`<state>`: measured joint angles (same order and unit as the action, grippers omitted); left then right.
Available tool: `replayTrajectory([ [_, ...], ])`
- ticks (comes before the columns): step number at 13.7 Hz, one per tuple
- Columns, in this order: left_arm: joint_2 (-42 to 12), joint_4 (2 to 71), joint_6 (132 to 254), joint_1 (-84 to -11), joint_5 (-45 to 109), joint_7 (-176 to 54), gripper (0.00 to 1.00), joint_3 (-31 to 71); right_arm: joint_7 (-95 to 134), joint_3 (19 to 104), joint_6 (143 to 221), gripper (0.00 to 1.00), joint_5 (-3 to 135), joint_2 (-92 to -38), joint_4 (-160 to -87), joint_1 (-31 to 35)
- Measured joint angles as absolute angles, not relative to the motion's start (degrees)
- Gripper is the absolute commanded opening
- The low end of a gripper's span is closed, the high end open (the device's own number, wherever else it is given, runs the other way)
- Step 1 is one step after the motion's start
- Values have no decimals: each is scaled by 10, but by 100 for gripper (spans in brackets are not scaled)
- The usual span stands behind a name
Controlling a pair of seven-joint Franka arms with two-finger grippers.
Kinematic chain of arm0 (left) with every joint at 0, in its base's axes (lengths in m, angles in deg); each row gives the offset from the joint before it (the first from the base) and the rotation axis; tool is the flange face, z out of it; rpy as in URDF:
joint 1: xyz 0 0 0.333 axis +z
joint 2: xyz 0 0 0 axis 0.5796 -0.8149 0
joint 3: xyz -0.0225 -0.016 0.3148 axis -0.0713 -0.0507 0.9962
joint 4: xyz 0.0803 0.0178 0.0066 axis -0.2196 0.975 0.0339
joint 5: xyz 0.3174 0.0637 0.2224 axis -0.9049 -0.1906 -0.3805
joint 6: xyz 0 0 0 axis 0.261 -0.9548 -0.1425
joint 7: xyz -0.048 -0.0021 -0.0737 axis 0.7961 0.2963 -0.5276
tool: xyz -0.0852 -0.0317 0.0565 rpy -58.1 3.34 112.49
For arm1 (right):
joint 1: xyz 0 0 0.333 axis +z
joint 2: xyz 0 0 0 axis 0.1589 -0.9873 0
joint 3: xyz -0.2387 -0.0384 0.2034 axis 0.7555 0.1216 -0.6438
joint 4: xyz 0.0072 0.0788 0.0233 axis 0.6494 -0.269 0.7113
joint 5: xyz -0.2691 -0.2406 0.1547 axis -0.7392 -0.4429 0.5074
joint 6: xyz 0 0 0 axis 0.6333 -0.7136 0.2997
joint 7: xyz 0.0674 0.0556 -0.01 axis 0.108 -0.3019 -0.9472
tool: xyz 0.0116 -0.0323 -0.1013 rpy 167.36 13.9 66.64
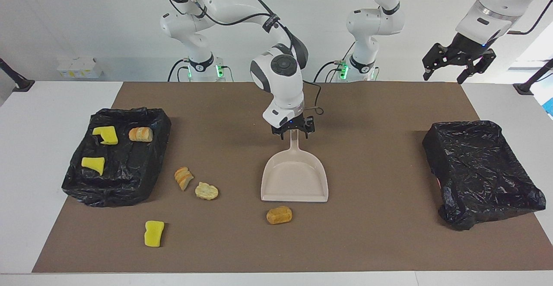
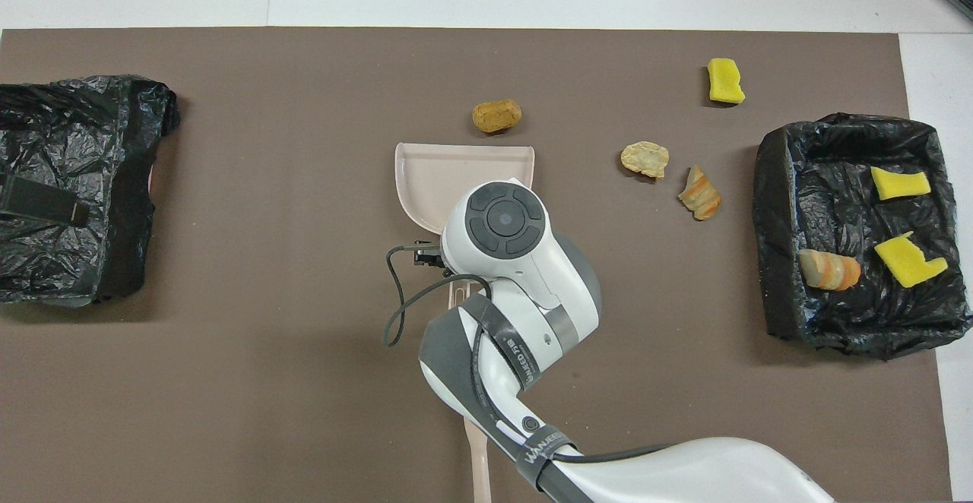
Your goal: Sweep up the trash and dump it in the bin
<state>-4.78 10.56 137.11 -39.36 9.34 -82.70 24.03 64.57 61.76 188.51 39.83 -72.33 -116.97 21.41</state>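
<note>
The beige dustpan is lying flat and its opening (image 1: 294,198) points toward the orange bread chunk, so my right gripper should keep going to the brush handle (image 2: 480,466) and close there.
My right gripper (image 1: 293,135) is open just above the handle of the beige dustpan (image 1: 294,178), which lies flat mid-table with its mouth turned away from the robots; in the overhead view the wrist hides the gripper. An orange bread chunk (image 1: 279,215) lies just off the pan's mouth. Sliced bread (image 1: 184,178), a pale chunk (image 1: 206,190) and a yellow sponge (image 1: 154,233) lie on the mat beside the bin at the right arm's end (image 1: 77,182). That bin holds two yellow sponge pieces (image 1: 106,135) (image 1: 93,164) and a bread piece (image 1: 141,134). My left gripper (image 1: 444,77) is open and empty, raised high.
A second black-bagged bin (image 1: 479,169) sits at the left arm's end of the table, with no trash showing in it. The left gripper hangs over it in the overhead view (image 2: 42,205). A brown mat (image 1: 389,234) covers the table.
</note>
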Motion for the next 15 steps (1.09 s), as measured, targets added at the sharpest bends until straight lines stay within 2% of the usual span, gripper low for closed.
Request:
replayTrajectory([
  [7, -48, 106, 1371, -394, 93, -827, 100, 240, 648, 613, 1726, 100, 400, -653, -1180, 222],
  [12, -48, 106, 1371, -394, 93, -827, 100, 237, 681, 611, 1728, 100, 431, -592, -1273, 284],
  [15, -48, 106, 1371, -395, 93, -827, 100, 226, 709, 610, 1772, 100, 437, -545, -1355, 314],
])
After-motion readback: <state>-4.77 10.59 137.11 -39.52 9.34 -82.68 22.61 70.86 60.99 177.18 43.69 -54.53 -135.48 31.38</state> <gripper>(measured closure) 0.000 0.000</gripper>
